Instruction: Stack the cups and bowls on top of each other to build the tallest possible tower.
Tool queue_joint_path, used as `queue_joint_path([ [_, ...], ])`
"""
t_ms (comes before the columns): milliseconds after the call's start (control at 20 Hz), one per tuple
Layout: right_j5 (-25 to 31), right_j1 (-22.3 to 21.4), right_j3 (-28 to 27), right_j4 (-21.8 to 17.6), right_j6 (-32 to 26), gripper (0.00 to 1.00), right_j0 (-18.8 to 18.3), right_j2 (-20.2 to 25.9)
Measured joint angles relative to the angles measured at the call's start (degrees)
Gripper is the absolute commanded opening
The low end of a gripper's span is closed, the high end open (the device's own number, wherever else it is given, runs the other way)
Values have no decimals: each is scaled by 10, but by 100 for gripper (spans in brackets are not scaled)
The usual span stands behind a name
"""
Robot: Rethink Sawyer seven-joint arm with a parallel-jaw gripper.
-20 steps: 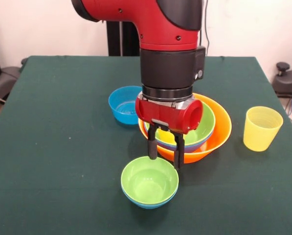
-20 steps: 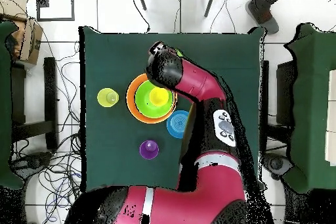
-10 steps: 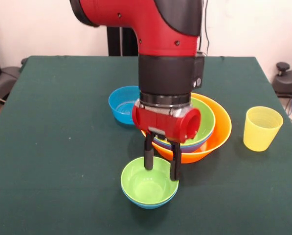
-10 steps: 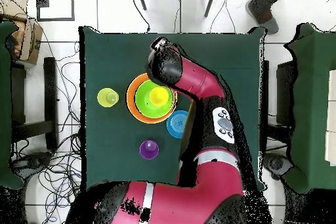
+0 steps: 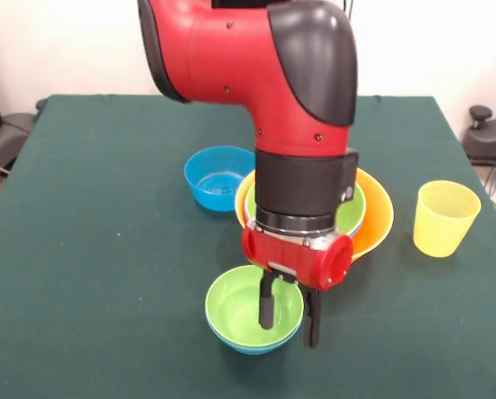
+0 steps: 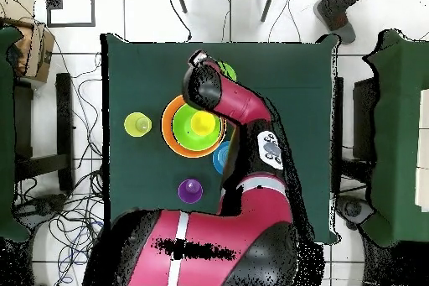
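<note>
The small blue bowl (image 5: 254,350) will come along tilted under the small green bowl when I lift, because the outer finger (image 5: 311,322) is beyond both nested rims.
A small green bowl (image 5: 241,301) sits nested in a small blue bowl (image 5: 235,342) at the table's near middle; it also shows in the overhead view (image 6: 227,71). My gripper (image 5: 290,319) is open and low over its right rim, with one finger (image 5: 267,307) inside the bowl and the other outside. Behind stands the tower: the orange bowl (image 5: 377,221) holding a blue bowl and the medium green bowl (image 5: 352,209). In the overhead view an opaque yellow cup (image 6: 202,122) sits in its middle. Another small blue bowl (image 5: 218,175) stands to the tower's left.
The ribbed pale yellow cup (image 5: 444,218) stands upright alone at the right. The purple cup (image 6: 190,190) stands alone in the overhead view, nearer the robot's base. The arm hides much of the tower in the front view.
The gripper has come down and toward the table's near edge, from above the tower's rim to the small green bowl. One finger is now inside that bowl. The bowls and cups have not moved.
</note>
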Motion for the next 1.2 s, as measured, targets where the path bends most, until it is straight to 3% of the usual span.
queue_joint_path([
  [900,-1,40,-1,7,0,100,2,0],
  [950,-1,43,-2,7,0,0,-2,0],
  [1200,-1,35,-8,7,0,0,-3,-3],
])
